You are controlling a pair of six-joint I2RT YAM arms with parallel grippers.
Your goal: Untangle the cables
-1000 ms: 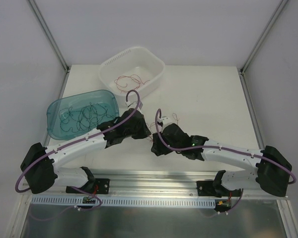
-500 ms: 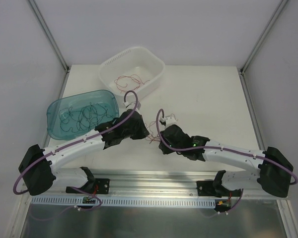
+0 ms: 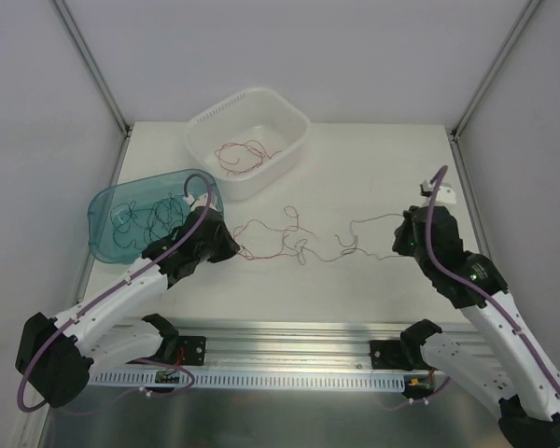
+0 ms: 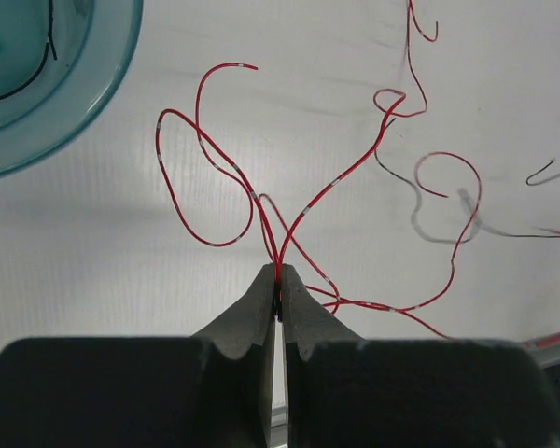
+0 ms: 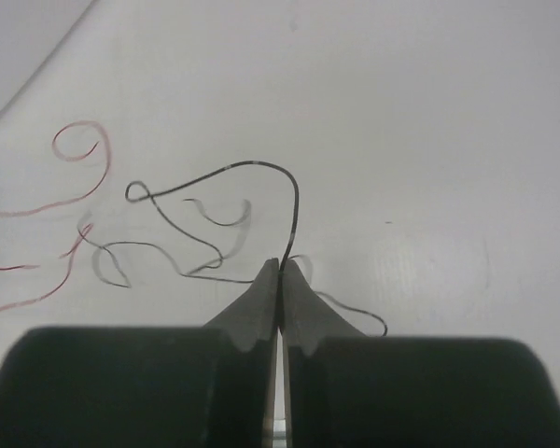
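Note:
I should let go of the red cable with my left gripper and use that gripper to take over the black cable (image 3: 366, 220) from my right gripper, because the teal bin (image 3: 149, 219) is far from the black cable.
A string of thin cables lies stretched across the table between my two grippers, red cable (image 3: 261, 233) on the left and black cable (image 3: 359, 227) on the right. My left gripper (image 3: 231, 250) is shut on red strands; in the left wrist view the red cable (image 4: 205, 159) loops up out of the closed tips of the left gripper (image 4: 279, 271), with a black strand (image 4: 401, 182) crossing further right. My right gripper (image 3: 399, 238) is shut on the black cable (image 5: 252, 168), which arches out of the tips of the right gripper (image 5: 280, 264). A red strand (image 5: 75, 177) lies left of it.
A white basket (image 3: 294, 117) at the back holds loose red cables (image 3: 243, 154). A teal bin (image 3: 103, 201) on the left holds black cables (image 3: 149, 219), right beside my left arm; its rim (image 4: 93, 112) shows in the left wrist view. Frame posts stand at both back corners.
The right gripper has shut on the black cable and swung far right. The left gripper has drawn back left. The clump between them is now pulled out into a long line.

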